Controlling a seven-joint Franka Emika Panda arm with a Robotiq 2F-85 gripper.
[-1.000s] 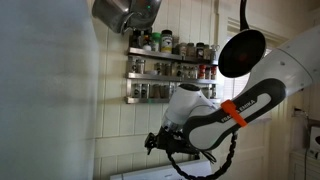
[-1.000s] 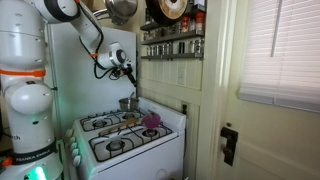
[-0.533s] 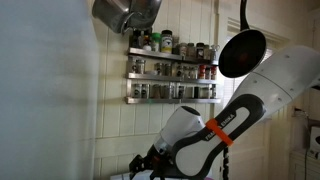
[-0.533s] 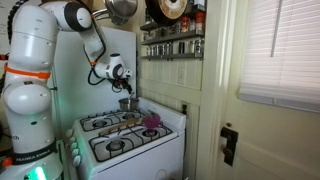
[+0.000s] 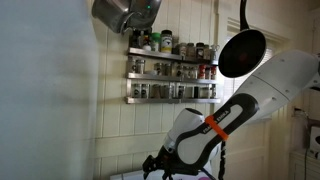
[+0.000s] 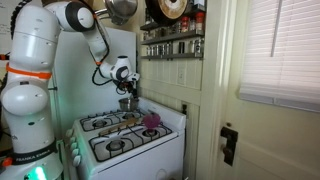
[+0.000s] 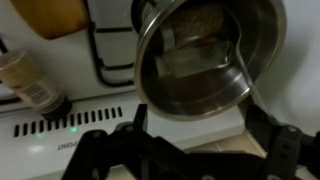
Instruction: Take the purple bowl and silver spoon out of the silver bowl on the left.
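Observation:
I can see the silver spoon's handle leaning at the silver bowl's rim (image 7: 254, 95) in line with one finger. I should turn and shift my gripper so it straddles the handle (image 7: 243, 66) before it closes.
A silver bowl (image 7: 205, 55) stands at the back of the white stove (image 6: 135, 140); it also shows in an exterior view (image 6: 127, 103). In the wrist view a thin silvery strip, perhaps the spoon's handle (image 7: 243, 80), leans against its lower right rim; I cannot make it out for certain. A purple bowl (image 6: 152, 121) sits on the stove to the right of the silver bowl, apart from it. My gripper (image 7: 200, 135) is open and empty, just above the silver bowl, its fingers spread on either side. It shows in both exterior views (image 6: 128, 88) (image 5: 160, 165).
A spice bottle (image 7: 30, 85) and a yellowish object (image 7: 50, 15) stand by the burner grate (image 7: 110, 50). A spice rack (image 5: 170, 70), a black pan (image 5: 242, 52) and a hanging pot (image 5: 125, 12) are on the wall above.
The arm has come down over the last second, bringing the gripper from well above the stove to just over the silver bowl. The bowls have not moved.

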